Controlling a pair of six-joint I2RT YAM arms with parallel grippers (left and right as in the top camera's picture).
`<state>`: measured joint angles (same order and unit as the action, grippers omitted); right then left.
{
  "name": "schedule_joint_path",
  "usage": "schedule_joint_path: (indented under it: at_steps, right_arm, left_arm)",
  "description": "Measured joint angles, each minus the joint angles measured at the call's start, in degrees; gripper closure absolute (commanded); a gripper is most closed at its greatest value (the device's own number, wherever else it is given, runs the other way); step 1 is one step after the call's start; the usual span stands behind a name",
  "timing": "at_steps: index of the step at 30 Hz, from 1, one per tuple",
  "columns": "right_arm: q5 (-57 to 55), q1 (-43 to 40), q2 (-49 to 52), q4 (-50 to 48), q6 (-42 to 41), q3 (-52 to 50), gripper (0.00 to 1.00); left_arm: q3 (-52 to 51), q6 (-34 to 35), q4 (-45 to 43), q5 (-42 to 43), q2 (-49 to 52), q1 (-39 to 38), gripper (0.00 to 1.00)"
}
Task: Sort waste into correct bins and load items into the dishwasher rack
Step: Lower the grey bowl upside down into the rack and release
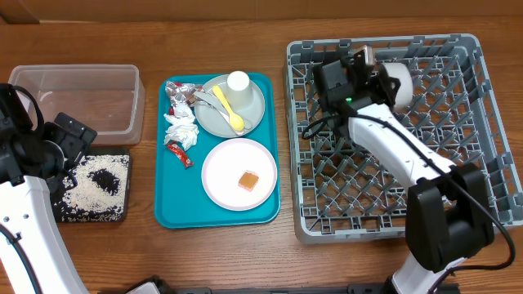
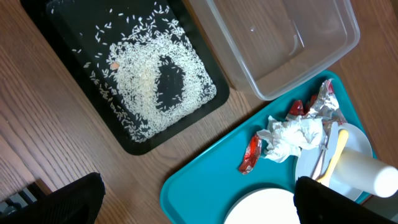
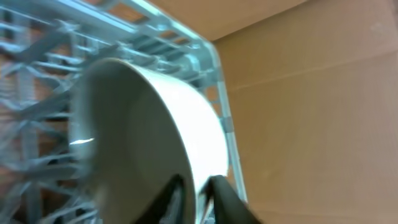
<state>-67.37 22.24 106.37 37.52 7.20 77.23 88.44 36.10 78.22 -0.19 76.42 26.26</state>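
The white bowl (image 1: pixel 399 88) tilts in the dishwasher rack, so next my right gripper releases the bowl's rim and pushes the bowl's outer side (image 3: pixel 200 124) to turn it opening down.
My right gripper (image 1: pixel 381 78) (image 3: pixel 199 194) is shut on the rim of the white bowl (image 1: pixel 400 82) (image 3: pixel 143 124), held tilted over the far part of the dishwasher rack (image 1: pixel 392 188) (image 3: pixel 37 93). My left gripper (image 1: pixel 73 139) (image 2: pixel 199 205) is open and empty high above the black tray (image 1: pixel 121 161) (image 2: pixel 68 56). Rice (image 1: pixel 82 192) (image 2: pixel 140 78) lies in the black tray. The clear tub (image 1: pixel 82 98) (image 2: pixel 292 43) holds nothing. Napkin (image 1: pixel 181 129) (image 2: pixel 289 137), foil (image 1: pixel 180 98) (image 2: pixel 323 102) and red packet (image 1: pixel 180 153) (image 2: pixel 250 154) lie on the teal tray.
The teal tray (image 1: pixel 176 204) (image 2: pixel 199 180) also holds a grey-green plate (image 1: pixel 255 110) with the white cup (image 1: pixel 238 82) (image 2: pixel 367 174), yellow spoon (image 1: pixel 229 106) and fork (image 1: pixel 208 100), and a pale plate (image 1: pixel 221 175) with an orange cube (image 1: pixel 248 180).
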Motion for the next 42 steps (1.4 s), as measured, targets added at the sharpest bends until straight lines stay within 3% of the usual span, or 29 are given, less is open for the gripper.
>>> schedule_joint_path:
  at_steps: [5,9,12,14,16,19,22,28,34,42]
  right_arm:
    - [10.64,3.37,0.2,8.31,-8.24,1.66,0.48]
    - [31.15,2.01,1.2,17.84,-18.95,10.86,0.48]
    - [47.39,-2.27,1.38,23.45,-23.23,21.92,0.47]
    - [52.04,-4.2,1.38,25.99,-24.46,26.58,0.47]
    - [56.33,-6.75,1.38,29.42,-25.79,32.44,0.54]
    - [59.98,-10.38,1.03,32.35,-26.93,37.16,0.79]
    - [62.62,-14.4,0.85,36.61,-27.96,37.48,0.96]
    - [64.63,-19.5,0.98,38.1,-28.37,31.19,0.96]
    - [66.2,-19.12,1.44,32.44,-28.39,21.0,0.96]
    - [68.48,-19.1,1.38,28.48,-28.33,16.37,0.96]
  left_arm:
    - [0.0,0.0,0.0,0.0,0.0,0.0,0.0]
    - [0.0,0.0,0.0,0.04,0.0,0.0,0.0]
    - [0.0,0.0,-0.04,0.0,0.0,0.0,0.0]
    - [0.0,0.0,-0.07,0.0,0.0,0.0,0.0]
    - [0.0,0.0,-0.02,0.04,0.0,0.0,0.0]
    - [0.0,0.0,0.0,0.02,0.0,0.0,0.0]
    - [0.0,0.0,0.02,0.04,0.0,0.0,0.0]
    - [0.0,0.0,0.0,0.0,0.0,0.0,0.0]
    - [0.0,0.0,0.0,0.02,0.0,0.0,0.0]
    - [0.0,0.0,0.0,0.02,0.0,0.0,0.0]
